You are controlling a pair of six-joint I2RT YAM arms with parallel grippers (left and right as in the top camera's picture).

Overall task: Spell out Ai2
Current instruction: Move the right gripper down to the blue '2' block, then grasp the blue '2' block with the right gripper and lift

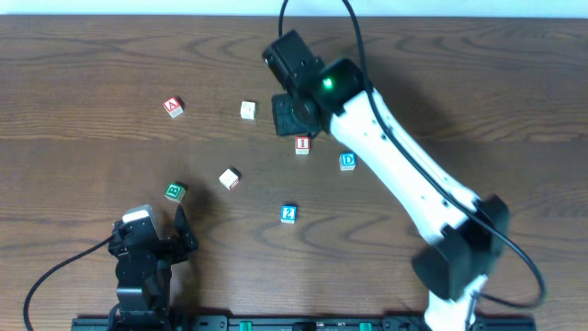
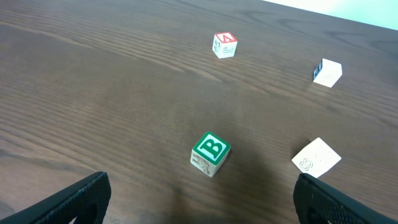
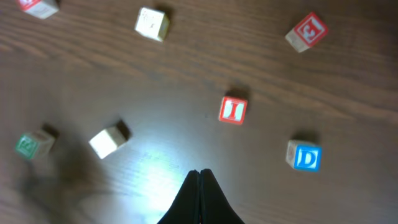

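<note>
I should have my right gripper go on toward the blue 2 block (image 1: 288, 213), which lies face up and clear of the red I block, before it opens above it.
The red A block (image 1: 173, 107) lies at the left and also shows in the left wrist view (image 2: 224, 45). The red I block (image 1: 302, 143) lies mid-table and shows in the right wrist view (image 3: 233, 110). The blue 2 block (image 1: 288, 213) lies nearer the front, seen only from overhead. My right gripper (image 1: 292, 115) is shut and empty, its tips (image 3: 199, 174) held above the table just behind the I block. My left gripper (image 1: 152, 230) is open and empty at the front left, its fingers (image 2: 205, 208) spread in front of the green B block (image 2: 210, 153).
A blue D block (image 1: 347, 162) lies right of the I block. The green B block (image 1: 175, 192) and a white block (image 1: 230, 178) lie front left. Another white block (image 1: 248, 110) lies at the back. A further red block (image 3: 306, 31) shows only in the right wrist view.
</note>
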